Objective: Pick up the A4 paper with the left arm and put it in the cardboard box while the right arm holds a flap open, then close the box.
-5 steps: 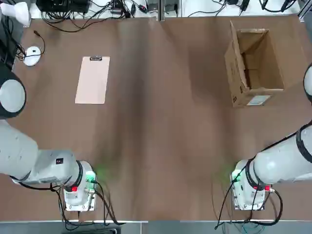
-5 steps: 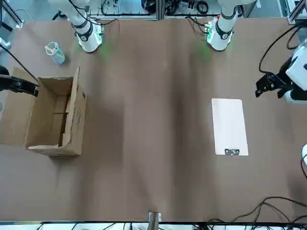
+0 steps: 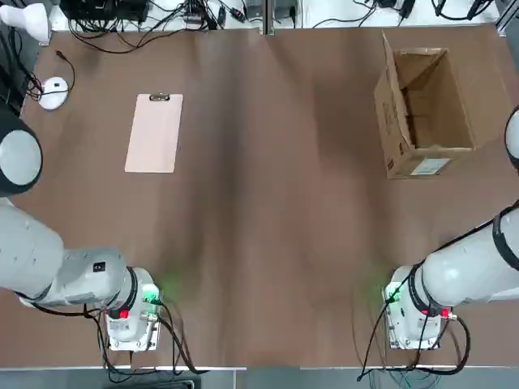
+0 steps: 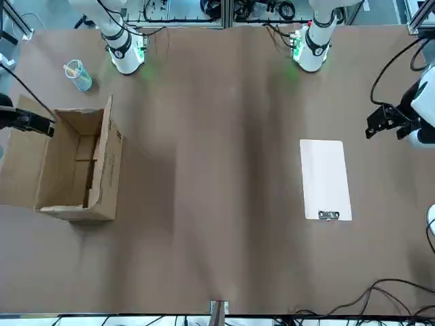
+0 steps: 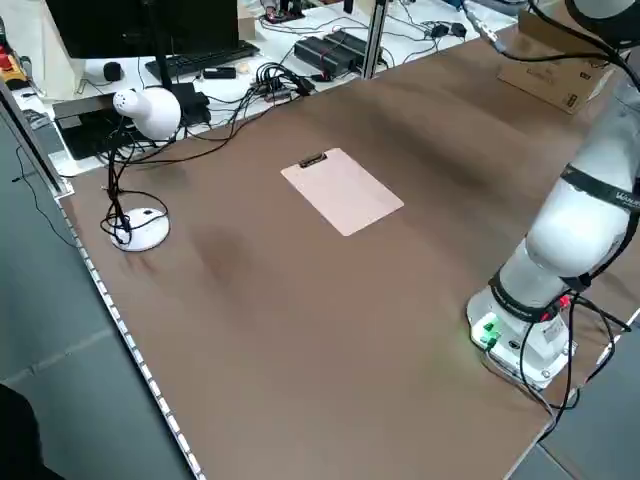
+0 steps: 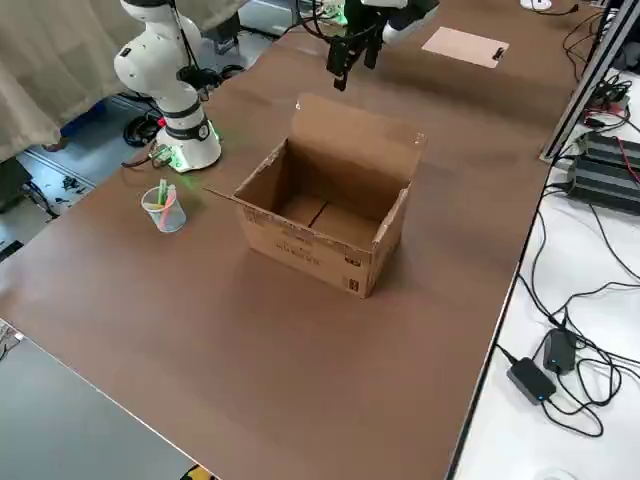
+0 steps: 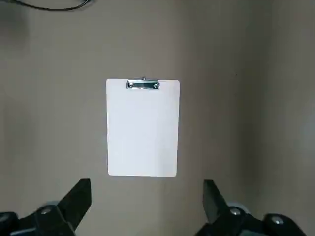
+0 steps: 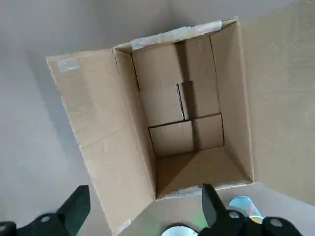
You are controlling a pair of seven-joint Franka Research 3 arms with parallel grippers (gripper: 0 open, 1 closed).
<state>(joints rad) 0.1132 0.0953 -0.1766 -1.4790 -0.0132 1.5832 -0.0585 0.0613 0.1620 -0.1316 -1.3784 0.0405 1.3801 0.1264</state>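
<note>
My gripper is about to pull the far edge of the empty cardboard box (image 4: 80, 163). The box will slide along upright as I pull, because that edge is the top of one of its standing sides, not a loose flap.
The clipboard (image 3: 154, 134) lies flat on the table's left half, its dark clip (image 7: 142, 84) on the far short edge. My left gripper (image 7: 145, 196) hangs open above the table, on the near side of the clipboard (image 7: 142, 128) and apart from it; the front view shows this gripper (image 4: 382, 122) beyond the clipboard's outer long edge. The cardboard box (image 3: 422, 105) stands open at the far right, with one long flap (image 4: 105, 159) upright and the opposite flap (image 4: 20, 163) spread outward. My right gripper (image 4: 37, 123) hovers open over the box (image 8: 187, 128), holding nothing.
A clear plastic cup (image 4: 78, 75) stands near the right arm's base (image 4: 126, 54). A white lamp (image 5: 145, 110) and its round foot (image 3: 53, 91) sit at the far left corner. Cables and equipment run along the far edge (image 3: 162, 20).
The left arm has shifted slightly outward, away from the clipboard. The right gripper, box and clipboard have not moved.
</note>
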